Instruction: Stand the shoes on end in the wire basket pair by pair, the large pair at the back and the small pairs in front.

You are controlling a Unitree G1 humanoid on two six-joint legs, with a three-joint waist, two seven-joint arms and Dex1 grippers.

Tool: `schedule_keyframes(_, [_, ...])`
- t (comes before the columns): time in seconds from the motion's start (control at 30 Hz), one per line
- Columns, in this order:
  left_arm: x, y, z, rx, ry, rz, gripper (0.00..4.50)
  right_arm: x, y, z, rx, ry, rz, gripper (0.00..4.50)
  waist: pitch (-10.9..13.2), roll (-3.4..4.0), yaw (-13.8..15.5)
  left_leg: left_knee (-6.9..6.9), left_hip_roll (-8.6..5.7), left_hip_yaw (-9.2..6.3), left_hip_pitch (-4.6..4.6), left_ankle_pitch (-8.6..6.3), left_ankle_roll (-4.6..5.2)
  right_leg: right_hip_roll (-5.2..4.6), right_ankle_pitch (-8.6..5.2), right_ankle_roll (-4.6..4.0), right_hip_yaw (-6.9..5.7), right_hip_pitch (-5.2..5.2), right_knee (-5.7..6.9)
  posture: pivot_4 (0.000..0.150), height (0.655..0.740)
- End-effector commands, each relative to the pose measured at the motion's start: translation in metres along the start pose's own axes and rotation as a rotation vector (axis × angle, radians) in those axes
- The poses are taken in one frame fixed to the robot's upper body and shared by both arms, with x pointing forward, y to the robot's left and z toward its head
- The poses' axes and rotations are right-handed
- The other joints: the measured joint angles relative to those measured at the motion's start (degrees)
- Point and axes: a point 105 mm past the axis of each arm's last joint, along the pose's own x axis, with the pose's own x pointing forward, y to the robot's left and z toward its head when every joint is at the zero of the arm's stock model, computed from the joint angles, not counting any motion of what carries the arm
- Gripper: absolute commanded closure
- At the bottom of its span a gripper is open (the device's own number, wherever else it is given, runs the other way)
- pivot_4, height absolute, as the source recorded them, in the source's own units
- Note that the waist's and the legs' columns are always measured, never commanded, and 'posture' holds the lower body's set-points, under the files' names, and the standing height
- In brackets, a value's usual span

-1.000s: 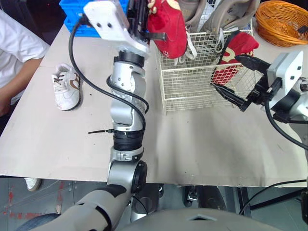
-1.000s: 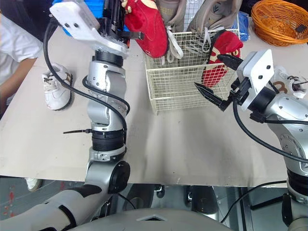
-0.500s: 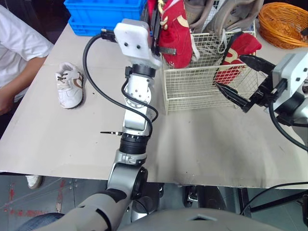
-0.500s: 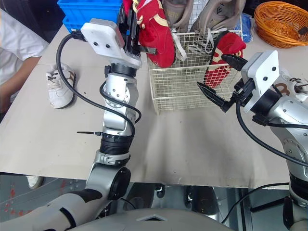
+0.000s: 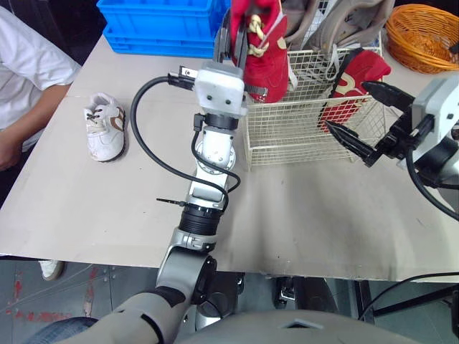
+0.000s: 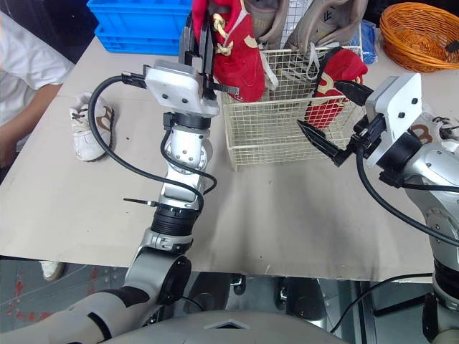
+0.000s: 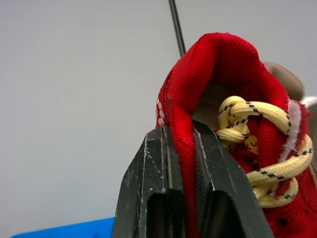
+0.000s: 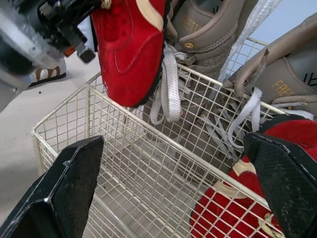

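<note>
The second red shoe still hangs from my left gripper and needs to go down into the basket first. The shoes in the crooked wire basket (image 5: 305, 132) should move along with it and stay standing when I push it straight.
My left gripper (image 5: 238, 44) is shut on the collar of a red shoe (image 5: 264, 50) with yellow laces (image 7: 257, 148). It holds the shoe toe down over the left side of the wire basket (image 5: 287, 132). A second red shoe (image 5: 353, 80) stands on end in the basket's front right corner. Two large tan shoes (image 5: 337, 25) stand at the back. Just outside the basket's right front corner, my right gripper (image 5: 361, 113) is open, its fingers on either side of that corner (image 8: 173, 140). A small white shoe (image 5: 105, 129) lies on the table to the left.
Left of the basket, at its back part, is a blue crate (image 5: 158, 25), and an orange wicker basket (image 5: 423, 36) sits at the back right. A person in a white sleeve (image 5: 29, 72) is at the table's left edge. Another white and brown shoe (image 6: 428, 130) peeks from behind my right arm.
My left arm has swung right and lowered, keeping the red shoe above the basket's left side and turning it more upright. The right gripper has stayed open in place.
</note>
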Motion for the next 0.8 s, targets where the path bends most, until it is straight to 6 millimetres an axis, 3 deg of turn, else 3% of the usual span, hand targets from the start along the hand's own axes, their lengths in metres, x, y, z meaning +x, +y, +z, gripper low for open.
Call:
schedule_keyframes(0.03, [-0.006,-0.013,-0.008,0.044,0.004,-0.053,2.52,-0.005,0.0,0.013,-0.043,-0.036,-0.016,0.0,0.0,0.0,0.01,0.0,0.0,-0.01,0.0,0.0,0.0,0.0,0.0,0.0,-0.01,0.0,0.01,0.15,0.686])
schedule_keyframes(0.2, [-0.021,-0.017,-0.019,0.027,0.06,-0.105,0.2,-0.006,0.001,0.013,-0.043,-0.034,-0.024,0.0,0.0,0.0,0.05,0.0,0.0,-0.01,-0.03,0.0,0.0,-0.02,0.0,0.0,-0.01,0.0,-0.01,0.15,0.686])
schedule_keyframes(0.23, [-0.023,-0.016,-0.02,0.022,0.071,-0.11,0.04,-0.006,0.001,0.013,-0.042,-0.034,-0.025,0.0,-0.01,0.01,0.05,0.0,0.0,-0.01,-0.03,0.0,0.0,-0.02,0.0,0.0,-0.01,0.0,-0.01,0.15,0.686])
schedule_keyframes(0.53, [-0.048,-0.019,-0.024,-0.089,0.203,-0.194,0.04,-0.008,0.0,0.011,-0.034,-0.029,-0.035,0.0,-0.04,0.06,0.02,0.0,0.0,-0.02,0.02,0.0,0.0,-0.02,0.0,0.0,-0.01,0.02,0.01,0.15,0.686])
schedule_keyframes(0.8, [-0.054,-0.009,-0.016,-0.17,0.244,-0.282,0.04,-0.009,0.001,0.006,-0.027,-0.011,-0.009,0.0,-0.05,0.08,-0.04,0.0,0.0,-0.03,0.02,0.0,0.0,-0.01,0.0,0.0,0.0,0.02,0.01,0.15,0.686])
